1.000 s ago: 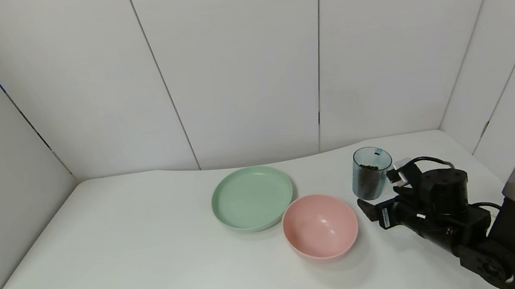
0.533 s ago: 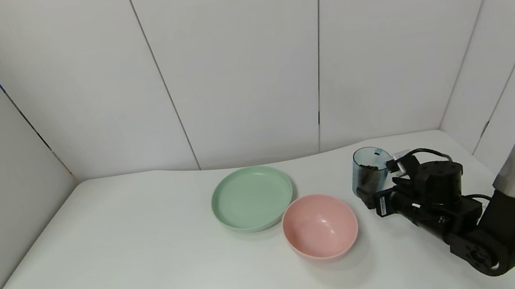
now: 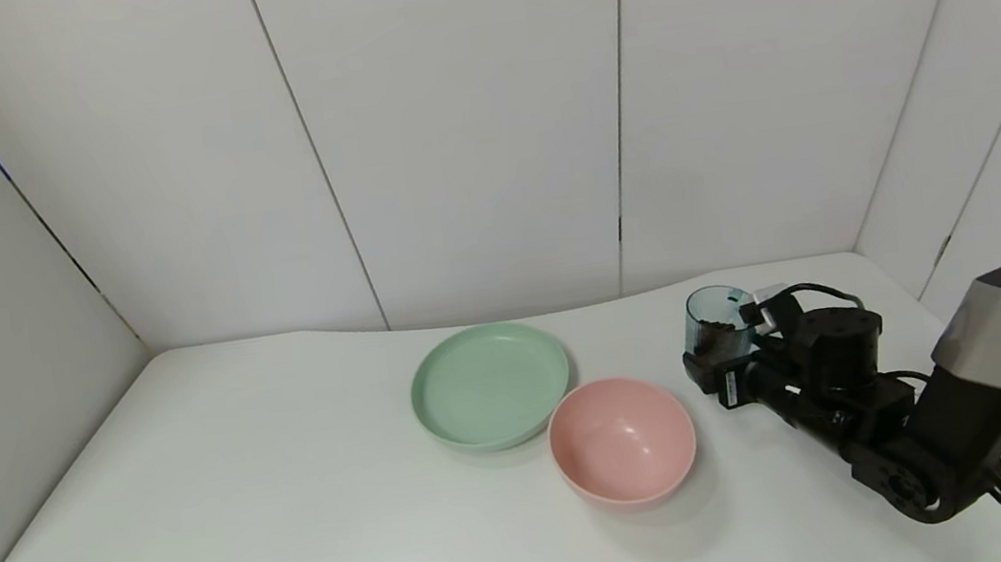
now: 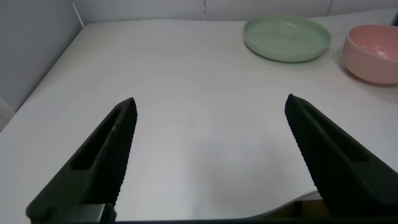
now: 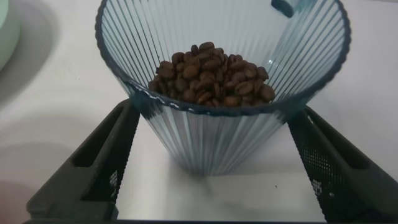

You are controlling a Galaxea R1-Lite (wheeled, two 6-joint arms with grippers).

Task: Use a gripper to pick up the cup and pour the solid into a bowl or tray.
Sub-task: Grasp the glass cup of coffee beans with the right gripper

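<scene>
I see separate beans in the heap, so the dark brown solid will slide along the cup's side and tumble over the cup's rim when I pour.
The ribbed blue-grey cup stands upright on the table at the right, with the dark brown solid heaped inside it. My right gripper is low over the table and open, one finger on each side of the cup. There are gaps between the cup's lower wall and both fingers. The pink bowl sits to the left of the cup and nearer to me, with nothing in it. My left gripper is open over bare table with nothing between its fingers; the head view does not show it.
A flat pale green plate lies behind and to the left of the bowl, nearly touching it. White wall panels close off the table at the back and both sides. The left wrist view shows the plate and bowl far off.
My right gripper has slid forward along the table toward the cup, so its open fingers now stand on either side of it. The cup, bowl and plate have not moved.
</scene>
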